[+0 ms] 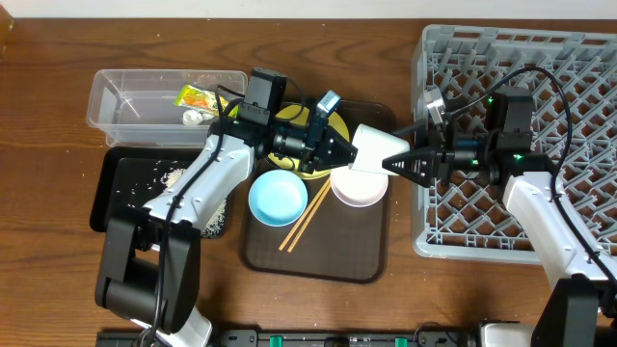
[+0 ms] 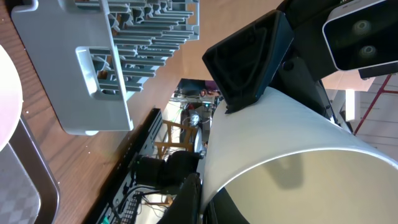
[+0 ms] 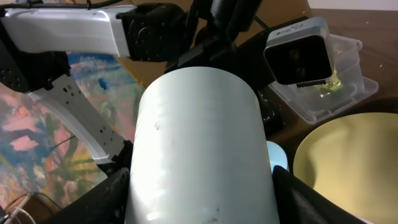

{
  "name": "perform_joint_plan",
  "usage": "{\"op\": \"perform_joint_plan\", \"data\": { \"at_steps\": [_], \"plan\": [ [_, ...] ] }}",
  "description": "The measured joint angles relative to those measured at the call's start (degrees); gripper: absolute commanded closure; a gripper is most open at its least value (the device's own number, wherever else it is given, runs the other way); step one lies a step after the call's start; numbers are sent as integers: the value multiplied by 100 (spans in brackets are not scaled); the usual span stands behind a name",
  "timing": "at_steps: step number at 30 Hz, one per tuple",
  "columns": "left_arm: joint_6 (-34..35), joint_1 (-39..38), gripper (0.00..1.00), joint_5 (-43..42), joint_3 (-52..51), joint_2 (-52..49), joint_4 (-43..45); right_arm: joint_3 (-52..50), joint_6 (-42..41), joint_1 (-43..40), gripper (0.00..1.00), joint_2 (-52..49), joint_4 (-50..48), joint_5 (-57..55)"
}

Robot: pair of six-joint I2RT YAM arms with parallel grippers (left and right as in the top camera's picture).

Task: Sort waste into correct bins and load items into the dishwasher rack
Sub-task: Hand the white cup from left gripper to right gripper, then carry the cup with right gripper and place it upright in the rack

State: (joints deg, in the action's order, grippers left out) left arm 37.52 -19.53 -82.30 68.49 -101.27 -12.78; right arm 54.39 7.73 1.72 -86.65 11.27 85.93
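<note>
Next, my left gripper opens and moves away before my right gripper carries the cup to the dishwasher rack (image 1: 487,218), because my left gripper is closed on the cup's rim (image 1: 360,146).
The small white cup (image 1: 376,147) hangs on its side above the brown serving tray, held from both ends. My left gripper (image 1: 345,149) is shut on its rim (image 2: 199,186). My right gripper (image 1: 397,164) clasps its body from the right, a finger on each side (image 3: 199,199). The cup fills both wrist views (image 2: 298,162) (image 3: 199,124). Below lie the yellow plate (image 1: 335,123), white bowl (image 1: 359,188), light blue bowl (image 1: 278,196) and chopsticks (image 1: 307,217). The grey dishwasher rack (image 1: 569,96) stands at the right.
The clear tub (image 1: 125,96) at back left holds the yellow-green wrapper (image 1: 198,96) and a white scrap (image 1: 194,117). The black tray (image 1: 120,183) in front of it holds rice grains (image 1: 174,176). The brown serving tray (image 1: 357,255) sits mid-table.
</note>
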Motion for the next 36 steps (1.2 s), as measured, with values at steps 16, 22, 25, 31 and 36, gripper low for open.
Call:
{"op": "perform_joint_plan", "data": {
  "at_steps": [16, 22, 25, 31, 36],
  "plan": [
    [-243, 83, 54, 758, 0, 0, -107, 0, -503, -2, 48, -2, 131, -986],
    [-654, 737, 53, 1633, 0, 0, -682, 0, -780, -2, 56, -2, 133, -2039],
    [-953, 1130, 53, 1978, 0, 0, -984, 2, -949, -4, 65, -2, 133, -2579],
    [-1639, 1851, 53, 2844, 0, 11, -1596, 260, -1375, -4, 89, 35, 306, -3342],
    [-2153, 2280, 52, 3727, 0, 245, -2026, 909, -1578, -4, 99, 251, 1353, -4260]
  ]
}}
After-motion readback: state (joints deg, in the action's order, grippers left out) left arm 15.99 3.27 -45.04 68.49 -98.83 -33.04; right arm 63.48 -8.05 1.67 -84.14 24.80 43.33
